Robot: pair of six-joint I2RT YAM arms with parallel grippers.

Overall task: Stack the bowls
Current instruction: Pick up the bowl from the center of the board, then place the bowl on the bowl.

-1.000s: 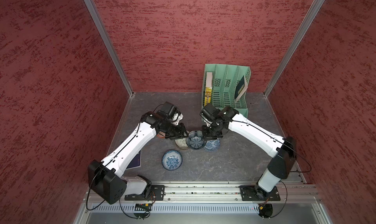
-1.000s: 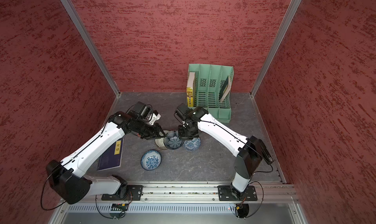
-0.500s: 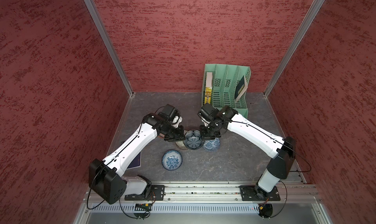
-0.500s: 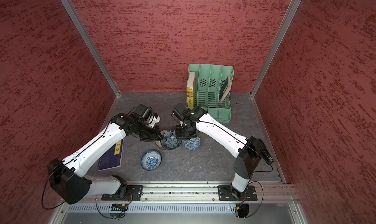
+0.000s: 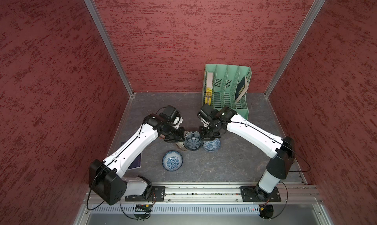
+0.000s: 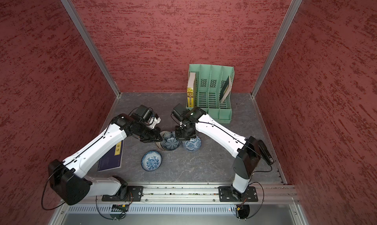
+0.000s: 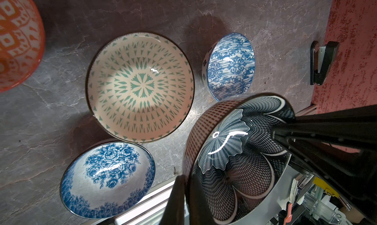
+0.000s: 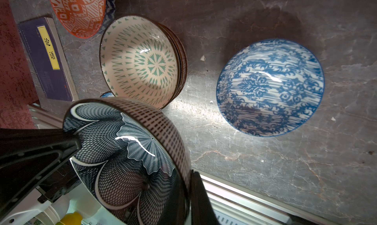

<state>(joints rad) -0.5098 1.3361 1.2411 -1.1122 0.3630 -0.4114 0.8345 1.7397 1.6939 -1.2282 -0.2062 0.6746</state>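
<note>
I should open my right gripper and lower the dark flower-patterned bowl (image 5: 192,143) onto the stack (image 5: 180,145) with my left gripper, because both my grippers are holding that dark bowl next to the cream bowl.
A dark flower-patterned bowl (image 5: 192,141) hangs tilted between both arms. My left gripper (image 7: 186,178) is shut on one side of its rim. My right gripper (image 8: 187,175) is shut on the opposite side of that rim. Just under and beside it sits a cream bowl with green triangles (image 7: 140,87), the top of a small stack (image 8: 179,56). A blue-white patterned bowl (image 5: 212,145) rests under my right wrist. A blue floral bowl (image 5: 172,160) lies nearer the front. An orange geometric bowl (image 8: 78,11) stands beyond the stack; my left arm hides it in both top views.
A mint-green file rack (image 5: 226,91) with books stands at the back right. A dark purple book (image 6: 111,158) lies flat at the left under my left arm. A metal rail (image 5: 204,190) runs along the front edge. Red walls close in three sides.
My left gripper has closed on the dark bowl's rim. The bowl and both grippers have shifted slightly to the left; the right grip is unchanged.
</note>
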